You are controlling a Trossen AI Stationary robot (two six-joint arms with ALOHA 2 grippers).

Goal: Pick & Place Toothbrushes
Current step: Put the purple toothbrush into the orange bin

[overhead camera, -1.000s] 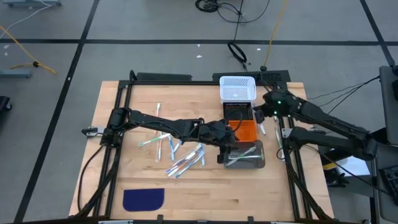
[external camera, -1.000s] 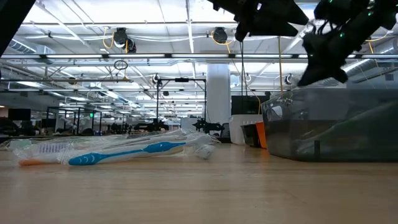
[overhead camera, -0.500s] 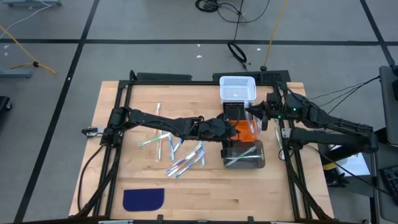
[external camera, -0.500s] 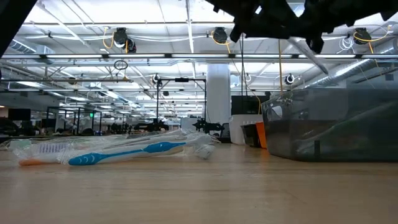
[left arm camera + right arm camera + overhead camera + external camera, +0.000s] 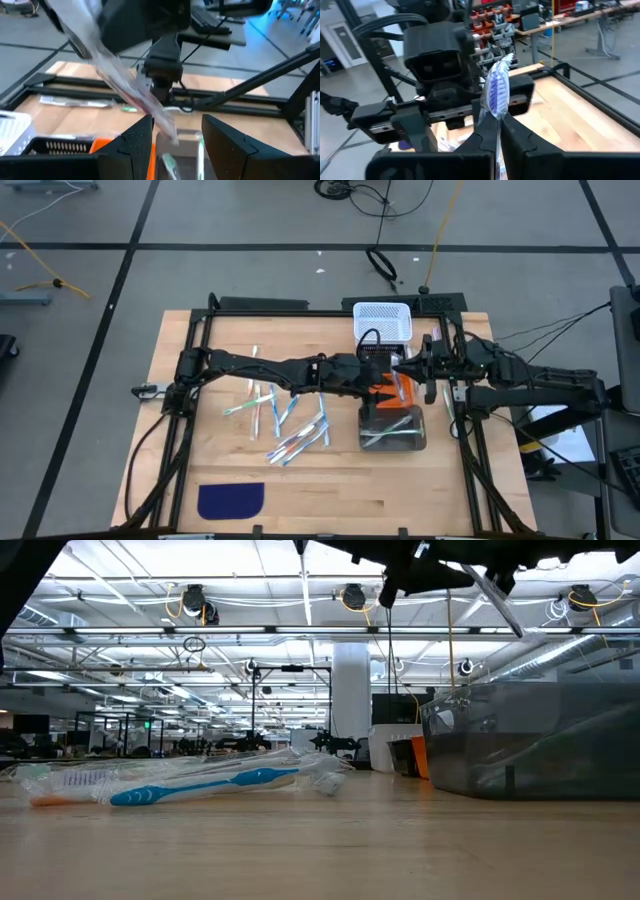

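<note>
The wrapped toothbrush (image 5: pixel 117 72) slants down from my right gripper, away from my open left gripper, so my right gripper should stand it up next, before my left gripper moves in to it.
Several toothbrushes (image 5: pixel 285 425) lie loose on the wooden table; in the low view a blue one (image 5: pixel 200 787) lies flat. My right gripper (image 5: pixel 496 131) is shut on a wrapped toothbrush (image 5: pixel 495 92) above the orange bin (image 5: pixel 398 394). My left gripper (image 5: pixel 177 122) faces it, open. The brush's lower end (image 5: pixel 167 127) hangs beyond the left fingers, slanting away from them; they do not hold it. In the low view the held brush (image 5: pixel 492 600) slants high above the table. My right gripper pinches the wrapped toothbrush's handle (image 5: pixel 492 119) between its two fingers, below the bristle head. The fingers come level from the table's right and lie across the brush. The brush is lifted clear and slants, its blue-bristled head (image 5: pixel 496 82) up.
A white basket (image 5: pixel 382 322), a black bin (image 5: pixel 377 356), the orange bin and a clear bin (image 5: pixel 392 432) holding toothbrushes stand in a row at the right. A dark blue cloth (image 5: pixel 230 500) lies near the front edge. Black frame rails (image 5: pixel 465 450) border the table.
My right gripper has risen and tipped from pointing down to level, swinging toward the left arm with the toothbrush, still shut. My left gripper has gone from over the clear bin toward the far edge, to over the orange bin, its gap unchanged.
</note>
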